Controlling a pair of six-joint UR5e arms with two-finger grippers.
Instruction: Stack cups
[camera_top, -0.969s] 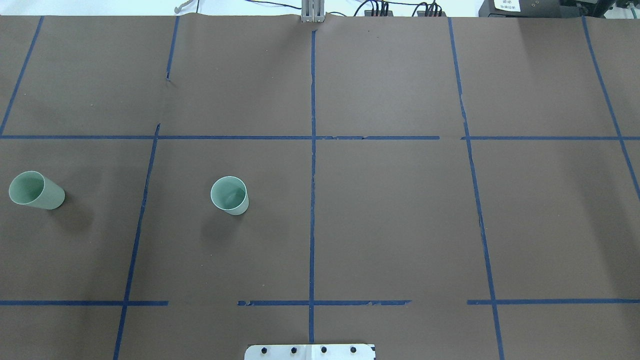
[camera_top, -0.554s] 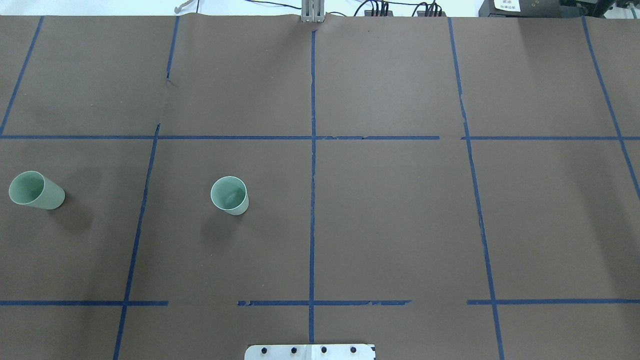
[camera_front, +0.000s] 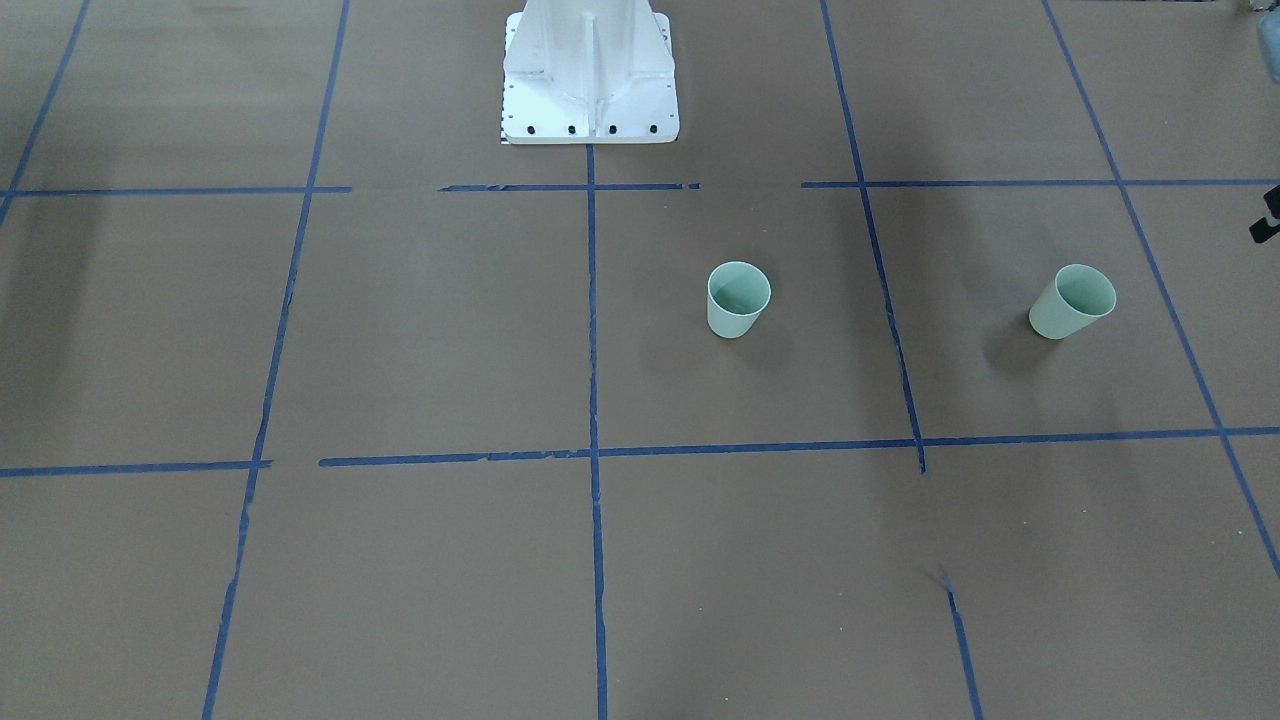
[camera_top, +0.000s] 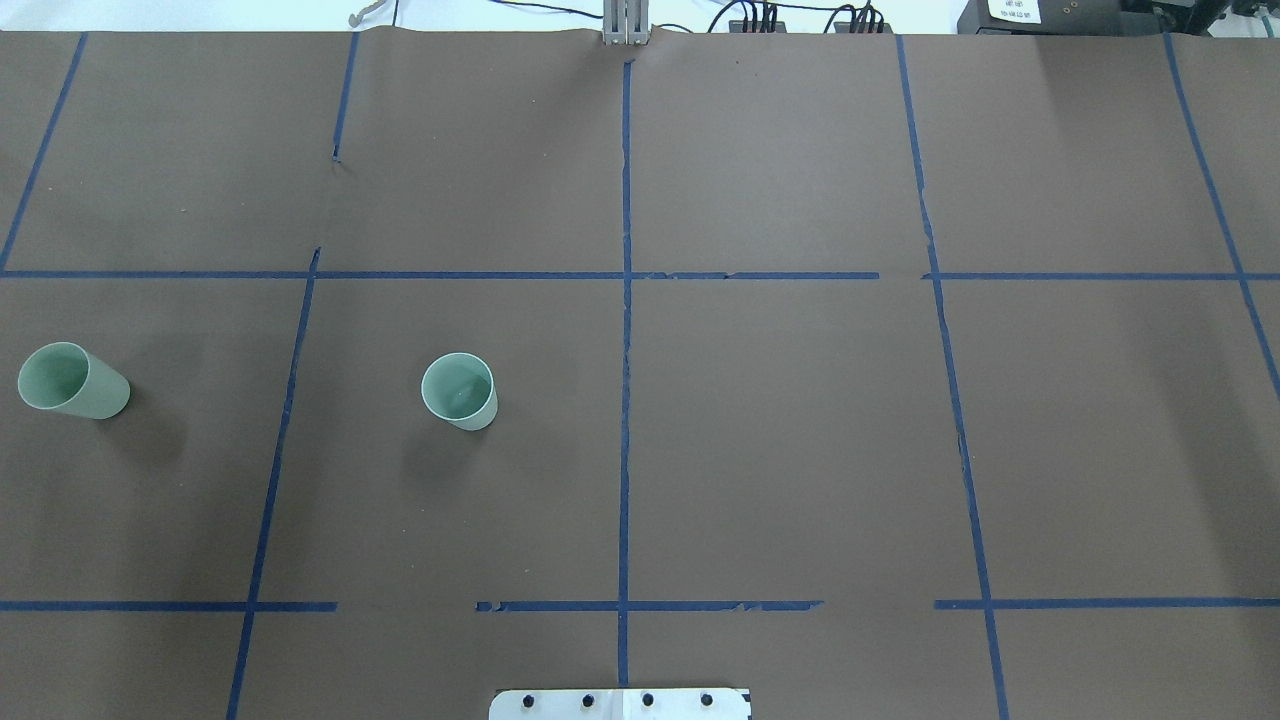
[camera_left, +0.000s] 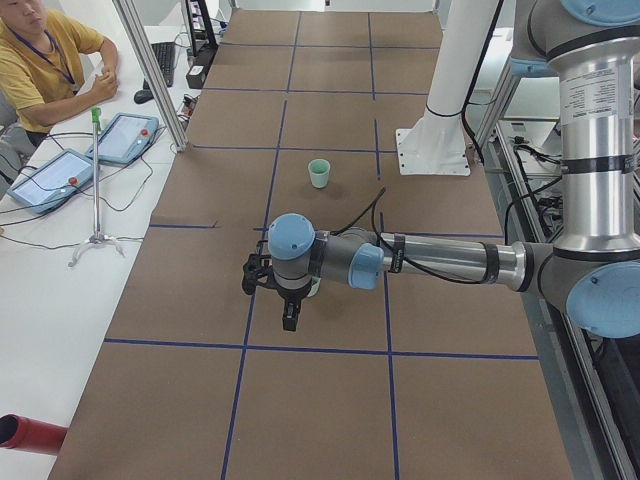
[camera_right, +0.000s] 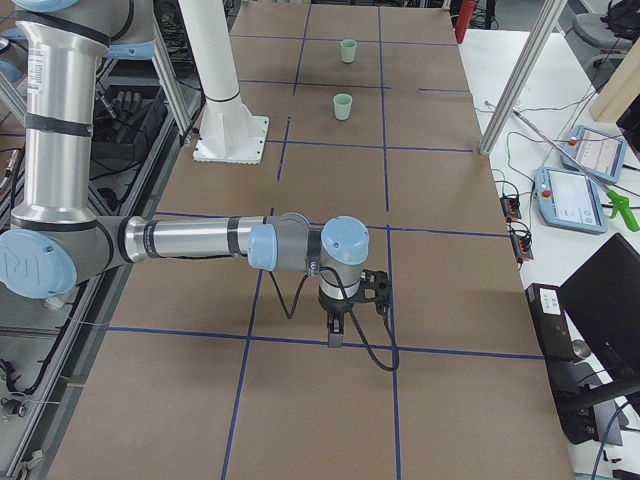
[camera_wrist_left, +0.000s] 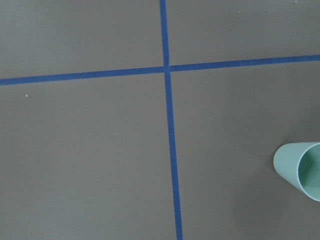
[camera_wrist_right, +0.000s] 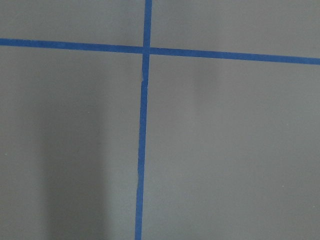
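Observation:
The outer cup will go in almost up to its own rim when I lower it, because the middle cup spreads out to a wide open rim.
Two pale mint-green cups stand upright and apart on the brown table. The middle cup is left of the centre line. The outer cup stands near the table's left end; its rim shows at the edge of the left wrist view. Both show far off in the exterior right view. My left gripper hangs over the table's left end, near the outer cup. My right gripper hangs over the right end, far from both. I cannot tell whether either is open or shut.
The white robot base stands at the middle of the near edge. Blue tape lines grid the brown table cover. An operator sits across the table beside tablets. A metal post stands at the far edge.

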